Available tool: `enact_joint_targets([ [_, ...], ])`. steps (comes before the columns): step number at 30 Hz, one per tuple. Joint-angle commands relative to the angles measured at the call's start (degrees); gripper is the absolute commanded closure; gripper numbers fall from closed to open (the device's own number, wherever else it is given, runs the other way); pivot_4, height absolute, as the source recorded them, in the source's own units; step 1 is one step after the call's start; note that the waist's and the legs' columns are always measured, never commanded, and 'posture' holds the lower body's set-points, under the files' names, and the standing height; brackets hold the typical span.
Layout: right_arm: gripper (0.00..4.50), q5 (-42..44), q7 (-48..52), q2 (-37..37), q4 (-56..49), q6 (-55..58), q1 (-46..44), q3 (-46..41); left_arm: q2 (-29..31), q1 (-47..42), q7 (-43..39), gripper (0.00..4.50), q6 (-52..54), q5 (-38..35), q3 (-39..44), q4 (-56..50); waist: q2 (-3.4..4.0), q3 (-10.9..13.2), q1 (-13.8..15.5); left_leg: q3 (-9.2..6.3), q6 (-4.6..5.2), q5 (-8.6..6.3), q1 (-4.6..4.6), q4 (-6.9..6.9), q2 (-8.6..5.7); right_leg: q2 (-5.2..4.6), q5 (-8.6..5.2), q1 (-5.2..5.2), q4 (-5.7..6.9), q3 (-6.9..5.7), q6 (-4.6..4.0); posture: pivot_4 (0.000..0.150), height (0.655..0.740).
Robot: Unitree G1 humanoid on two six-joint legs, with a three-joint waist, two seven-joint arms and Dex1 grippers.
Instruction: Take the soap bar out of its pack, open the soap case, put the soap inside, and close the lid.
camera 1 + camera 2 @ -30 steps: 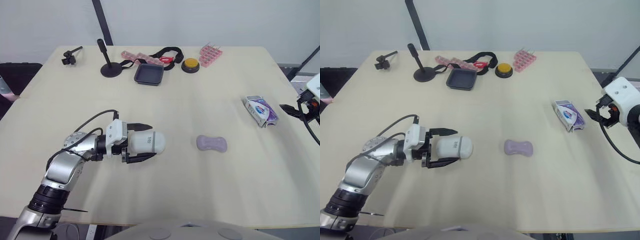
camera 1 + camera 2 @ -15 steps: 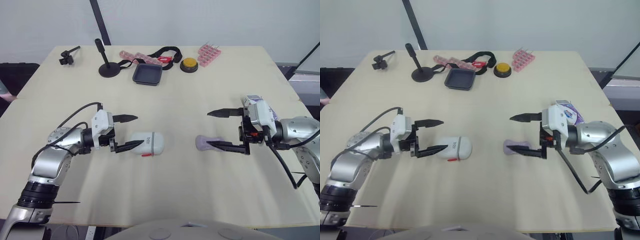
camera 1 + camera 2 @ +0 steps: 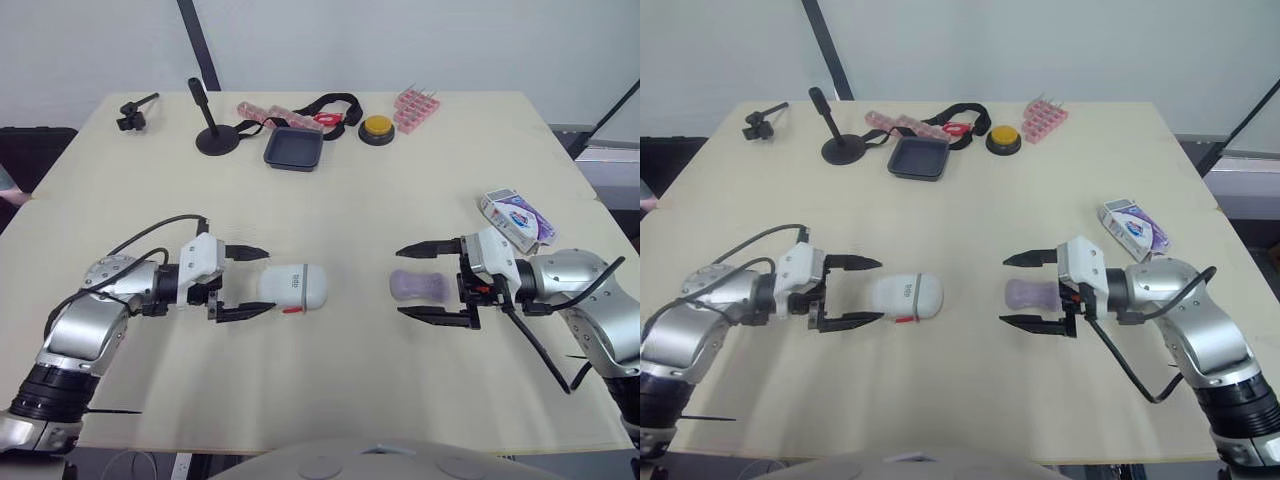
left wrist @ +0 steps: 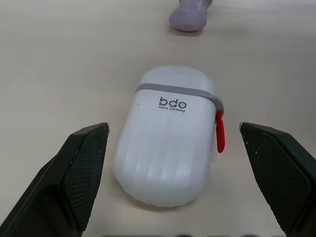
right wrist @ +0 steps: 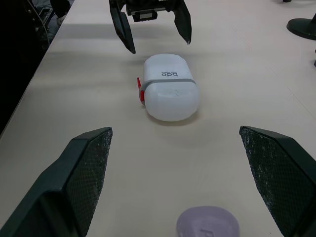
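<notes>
A grey band point(image 3: 305, 287) goes around the white soap case near its far end, so I expect the short lid point(image 3: 317, 287) beyond the band to come off in one piece when I pull it.
The white soap case point(image 3: 295, 286) with a grey band and a red tab lies shut on its side, left of the table's centre. My left gripper point(image 3: 267, 280) is open, its fingertips on either side of the case's near end without touching it. The lilac soap bar point(image 3: 418, 285) lies bare on the table to the right. It sits between the fingers of my open right gripper point(image 3: 400, 282), which reach past it toward the case. The wrist views show the case point(image 4: 170, 136) and the bar point(image 5: 207, 223). The purple-and-white soap pack point(image 3: 515, 215) lies at the right.
Along the far edge stand a black stand point(image 3: 212, 135), a dark tray point(image 3: 295, 148), a yellow button point(image 3: 380, 128), pink racks point(image 3: 420, 108), a black strap point(image 3: 335, 103) and a small clamp point(image 3: 135, 112). The table's right edge point(image 3: 600, 200) is close behind the pack.
My left gripper backed off a little from the case, fingers open. My right arm swung in from the right edge and set its open fingers around the soap bar.
</notes>
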Motion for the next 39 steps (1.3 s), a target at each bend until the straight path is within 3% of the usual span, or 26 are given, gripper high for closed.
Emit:
enact_joint_targets([
  [1,0.04,-1.2,-0.7,0.3,-0.4,-1.6,-0.4,0.1,0.7,-2.0,-1.6,0.00,0.0,1.7,-1.9,1.7,0.00,0.0,-0.1,0.00,-0.01,0.00,0.01,0.00,0.00,0.00,0.00,0.01,0.00,0.00,0.00,0.150,0.7400],
  [13,0.04,-4.9,-2.3,-0.5,-3.1,-2.2,2.3,2.0,-2.0,-10.6,-7.6,0.00,-11.5,8.8,-8.3,16.4,0.00,0.0,-0.1,-0.01,-0.07,0.04,0.07,-0.07,-0.01,0.00,0.15,0.04,0.00,-0.01,0.26,0.150,0.7400],
  [39,0.04,-5.5,-4.9,-1.1,-4.5,0.8,3.1,1.9,-6.8,-14.5,-7.3,0.00,-14.4,12.1,-10.9,21.8,0.00,0.0,0.1,-0.01,-0.10,0.05,0.07,-0.08,-0.02,-0.02,0.16,0.08,0.00,-0.01,0.28,0.150,0.7400],
])
